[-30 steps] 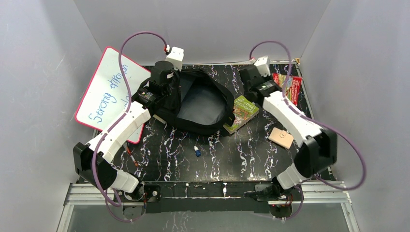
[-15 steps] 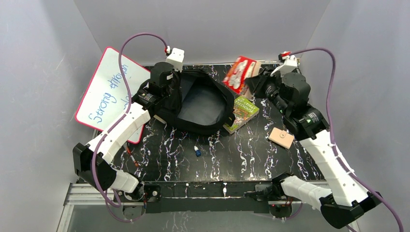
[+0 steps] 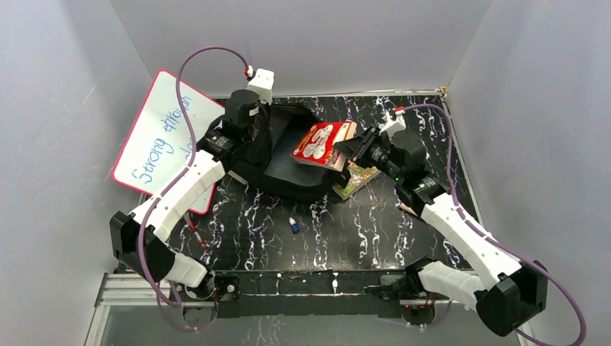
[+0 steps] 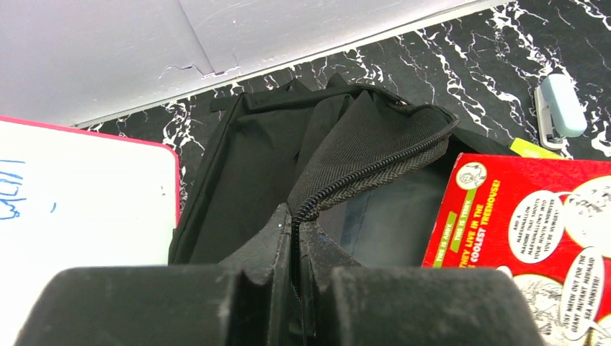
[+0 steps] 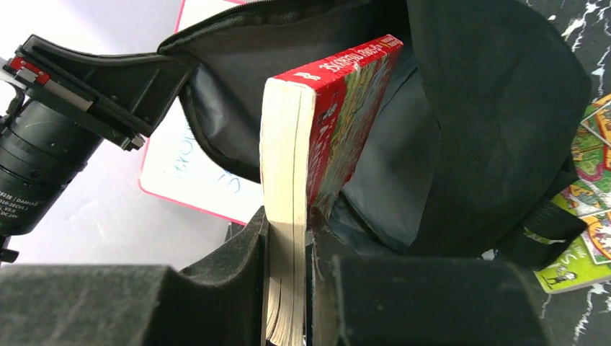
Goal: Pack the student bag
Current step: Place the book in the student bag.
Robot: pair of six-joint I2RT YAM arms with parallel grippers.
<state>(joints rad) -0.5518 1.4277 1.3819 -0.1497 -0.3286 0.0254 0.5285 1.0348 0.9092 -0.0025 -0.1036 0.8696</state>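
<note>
I should keep my right gripper lowering the book until it sits deep inside, then let go, as the red book's loose end (image 3: 307, 145) points into the bag's opening (image 3: 286, 160).
The student bag (image 3: 317, 189) is a black fabric backpack lying at the back middle of the table with its mouth wide open. My left gripper (image 3: 253, 138) is shut on the bag's zipper edge (image 4: 375, 169) at the left side and holds the flap up; the zipper runs between its fingers (image 4: 297, 231). My right gripper (image 3: 349, 150) is shut on a red paperback book (image 3: 320, 142) and holds it tilted over the bag's opening. In the right wrist view the red book (image 5: 324, 122) stands between the fingers (image 5: 288, 245), pointing into the bag's dark inside (image 5: 497, 108).
A green book (image 3: 360, 176) lies against the bag's right side. A whiteboard with a red rim (image 3: 166, 140) leans at the left. A small blue-and-white item (image 3: 294, 225) and a pen (image 3: 196, 236) lie nearer the front. A pale blue stapler (image 4: 560, 112) sits to the right of the bag.
My right arm has lifted the red book from the back right corner and swung it left and nearer, over the bag's opening. The left arm and bag have not moved.
</note>
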